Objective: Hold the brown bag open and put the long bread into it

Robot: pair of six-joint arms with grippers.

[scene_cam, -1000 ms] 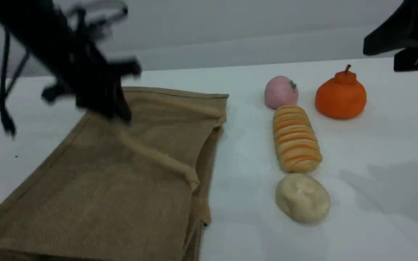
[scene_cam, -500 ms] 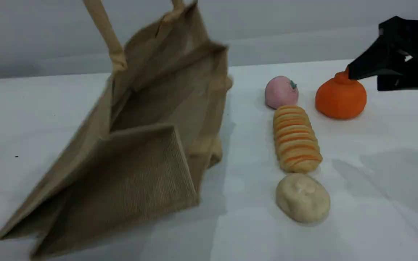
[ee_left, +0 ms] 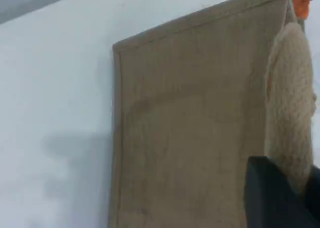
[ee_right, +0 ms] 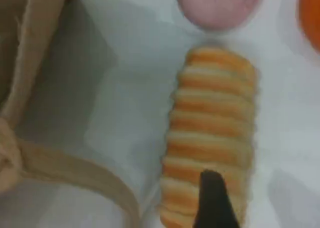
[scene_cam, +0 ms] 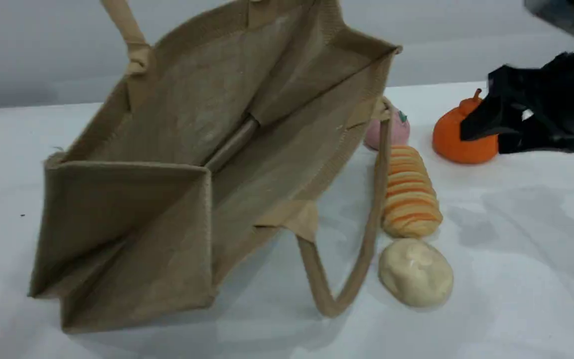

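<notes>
I see white table (ee_right: 143,167) between the bag's lower handle and the long bread (scene_cam: 411,194), so I expect the bread to come clear of the handle when I lift it.
The brown bag (scene_cam: 177,164) hangs tilted, its bottom edge on the table and its mouth gaping toward the right. Its upper handle (scene_cam: 126,31) runs out of the top of the scene view. In the left wrist view my left gripper (ee_left: 294,190) is shut on that beige handle (ee_left: 290,102). The lower handle (scene_cam: 361,249) droops in a loop beside the long bread (scene_cam: 411,194), a yellow loaf with orange stripes lying on the table. My right gripper (scene_cam: 484,142) hovers open above and to the right of the loaf. In the right wrist view its fingertip (ee_right: 215,203) is over the long bread (ee_right: 212,133).
A cream round bun (scene_cam: 415,271) lies just in front of the loaf. A pink fruit (scene_cam: 400,130) sits behind it, partly hidden by the bag, and an orange fruit (scene_cam: 459,142) lies under my right gripper. The white table (scene_cam: 516,259) stretches to the right.
The bag was lying flat under my left gripper; it has been pulled up by a handle and has swung open toward the right. My right gripper has come down and left toward the loaf.
</notes>
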